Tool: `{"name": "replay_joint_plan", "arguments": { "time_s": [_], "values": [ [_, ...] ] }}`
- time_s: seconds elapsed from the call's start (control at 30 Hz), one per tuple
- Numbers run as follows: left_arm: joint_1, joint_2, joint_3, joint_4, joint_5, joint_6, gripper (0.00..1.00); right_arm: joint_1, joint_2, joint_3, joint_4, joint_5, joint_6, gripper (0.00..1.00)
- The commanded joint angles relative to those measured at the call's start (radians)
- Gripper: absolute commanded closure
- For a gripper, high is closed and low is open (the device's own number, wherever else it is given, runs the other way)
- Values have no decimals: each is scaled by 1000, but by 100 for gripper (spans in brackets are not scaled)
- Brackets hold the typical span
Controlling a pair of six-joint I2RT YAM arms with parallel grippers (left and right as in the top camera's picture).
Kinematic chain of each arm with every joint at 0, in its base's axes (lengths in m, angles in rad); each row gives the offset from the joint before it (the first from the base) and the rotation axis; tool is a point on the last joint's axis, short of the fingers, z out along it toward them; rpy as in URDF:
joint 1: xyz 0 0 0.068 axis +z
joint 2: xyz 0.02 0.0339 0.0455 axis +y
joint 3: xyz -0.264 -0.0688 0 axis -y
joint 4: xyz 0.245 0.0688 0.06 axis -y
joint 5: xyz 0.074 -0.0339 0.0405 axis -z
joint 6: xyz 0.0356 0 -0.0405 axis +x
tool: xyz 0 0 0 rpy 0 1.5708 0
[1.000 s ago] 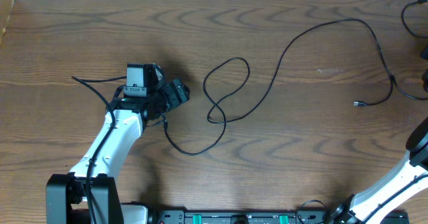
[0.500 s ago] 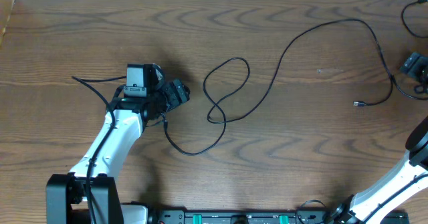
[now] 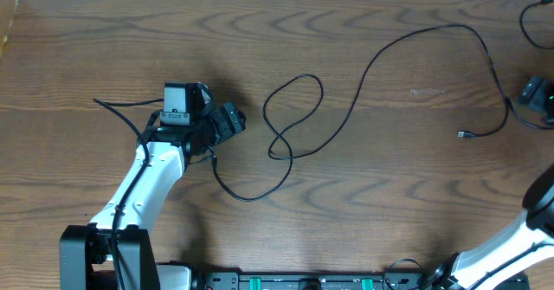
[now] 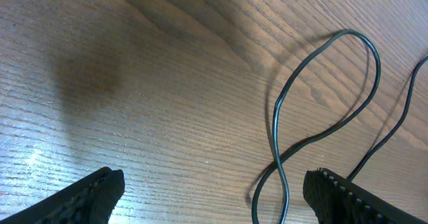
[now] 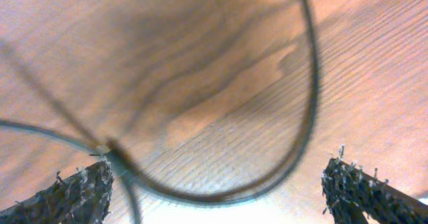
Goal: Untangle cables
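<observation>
Next, my right gripper reaches down to the other cable's curve (image 3: 530, 125) and shifts it clear, as the other cable's end crosses (image 3: 507, 105) the long cable near the small plug.
One long black cable (image 3: 389, 46) lies across the wooden table (image 3: 104, 30). It forms a crossed loop (image 3: 294, 84) at the centre and ends in a small plug (image 3: 462, 134) on the right. My left gripper (image 3: 228, 121) is open just left of the loop. In the left wrist view the cable (image 4: 275, 117) runs down between the spread fingers, close to the right one, and touches neither. My right gripper (image 3: 537, 92) is at the right edge, open, low over a curved cable (image 5: 309, 103) that it does not grip. Another strand (image 5: 40, 97), blurred, crosses by its left finger.
Another black cable (image 3: 525, 17) curls at the top right corner. The left arm's own thick black wire (image 3: 117, 108) sticks out to the left of its wrist. The arm bases and a rail (image 3: 303, 281) line the front edge.
The right gripper has come in from the right edge and now sits over the cable there. The left arm and the cable loop have not moved.
</observation>
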Motion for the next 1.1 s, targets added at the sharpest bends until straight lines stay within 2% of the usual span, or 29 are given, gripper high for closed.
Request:
{"name": "replay_joint_plan", "arguments": {
  "time_s": [0.0,0.17,0.37,0.6,1.07],
  "values": [
    [-2,9,22,-3,-13,9,9,-5,-110,8,-45,-50,-71,2],
    [-2,9,22,-3,-14,9,9,-9,-137,4,-157,-49,-80,1],
    [-2,9,22,-3,-13,9,9,-15,-134,-65,-168,-37,-80,1],
    [-2,9,22,-3,-13,9,9,-53,-133,-176,-82,-37,-79,1],
    [-2,9,22,-3,-13,9,9,-95,-132,-432,226,-39,-79,1]
  ]
}}
